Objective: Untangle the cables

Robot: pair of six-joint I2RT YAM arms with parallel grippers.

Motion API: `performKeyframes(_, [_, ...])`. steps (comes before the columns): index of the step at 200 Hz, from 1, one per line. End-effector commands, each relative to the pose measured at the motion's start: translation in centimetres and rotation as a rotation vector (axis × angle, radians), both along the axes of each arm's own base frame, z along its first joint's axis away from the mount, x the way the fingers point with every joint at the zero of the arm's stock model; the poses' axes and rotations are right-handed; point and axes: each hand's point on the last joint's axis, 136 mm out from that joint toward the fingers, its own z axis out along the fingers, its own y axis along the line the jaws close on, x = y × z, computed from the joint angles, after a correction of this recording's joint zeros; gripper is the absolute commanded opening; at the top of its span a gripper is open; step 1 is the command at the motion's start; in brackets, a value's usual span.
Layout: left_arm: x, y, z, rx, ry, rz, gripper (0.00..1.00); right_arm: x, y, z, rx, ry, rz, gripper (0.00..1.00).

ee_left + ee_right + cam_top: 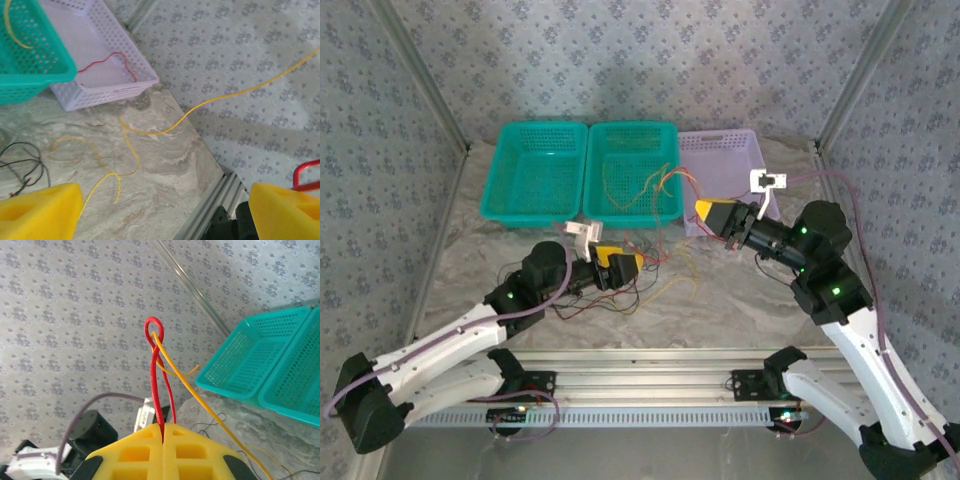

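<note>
The yellow cable [200,104] hangs loosely through the red cable's raised loop [682,172], so I expect it to slip free when the robot pulls it away.
The cables are thin red, yellow and black wires. In the right wrist view my right gripper [163,429] is shut on a red cable [154,365] that loops up above its tips, and a yellow cable [200,400] runs through that loop. From above, the right gripper [702,209] is raised near the purple basket [720,138]. A tangle of cables [655,262] lies on the table beside my left gripper [628,264]. The left gripper [162,215] is open with nothing between its fingers. Below it lie a yellow cable [131,150] and black cables [25,160].
Two green baskets [535,130] [632,128] stand at the back, the middle one with a yellow wire inside. A red wire [115,62] lies in the purple basket [100,92]. The table's metal front rail [215,205] runs along the near edge, well in front of the left gripper.
</note>
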Motion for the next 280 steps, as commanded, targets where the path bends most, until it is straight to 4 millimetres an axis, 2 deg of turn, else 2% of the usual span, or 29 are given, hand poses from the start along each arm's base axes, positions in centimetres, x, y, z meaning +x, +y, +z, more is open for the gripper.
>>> performKeyframes(1, [-1.5, -1.7, 2.2, -0.025, -0.162, -0.105, 0.87, -0.3, -0.1, 2.7, 0.078, -0.001, -0.003, 0.00])
performKeyframes(28, [-3.2, -3.7, 1.7, 0.040, -0.232, -0.182, 0.88, 0.0, 0.3, 4.0, 0.136, 0.035, 0.018, 0.00])
performKeyframes(50, [-3.6, -4.6, 1.1, 0.080, -0.258, -0.197, 0.88, 0.1, 0.7, 5.1, 0.163, 0.052, 0.039, 0.00])
performKeyframes(76, [-3.1, -4.6, 1.1, 0.103, -0.286, -0.163, 0.90, 0.0, 1.2, 5.9, 0.190, 0.065, 0.076, 0.00])
performKeyframes(108, [-2.1, -4.9, 1.5, 0.119, -0.320, -0.126, 0.92, -0.3, 2.5, 5.9, 0.207, 0.093, 0.127, 0.00])
performKeyframes(173, [-0.9, -6.9, 2.0, 0.135, -0.379, -0.126, 0.94, -1.3, 4.6, 5.8, 0.217, 0.128, 0.204, 0.00])
performKeyframes(175, [-0.9, -7.0, 2.2, 0.133, -0.383, -0.128, 0.94, -1.7, 4.5, 6.8, 0.229, 0.107, 0.210, 0.00])
performKeyframes(178, [-0.9, -7.1, 2.1, 0.136, -0.383, -0.130, 0.94, -1.8, 4.5, 7.2, 0.232, 0.101, 0.214, 0.00])
performKeyframes(203, [-0.3, -7.5, 2.4, 0.151, -0.404, -0.115, 0.94, -2.2, 5.0, 7.2, 0.230, 0.105, 0.237, 0.00])
performKeyframes(238, [0.8, -7.1, 2.5, 0.196, -0.446, -0.060, 0.94, -3.0, 5.2, 7.5, 0.232, 0.096, 0.255, 0.00])
performKeyframes(266, [2.0, -6.7, 2.8, 0.222, -0.472, 0.005, 0.91, -3.9, 5.7, 7.7, 0.246, 0.103, 0.290, 0.00])
performKeyframes(280, [2.4, -6.7, 2.7, 0.236, -0.474, 0.020, 0.84, -4.3, 6.0, 7.8, 0.251, 0.103, 0.305, 0.00])
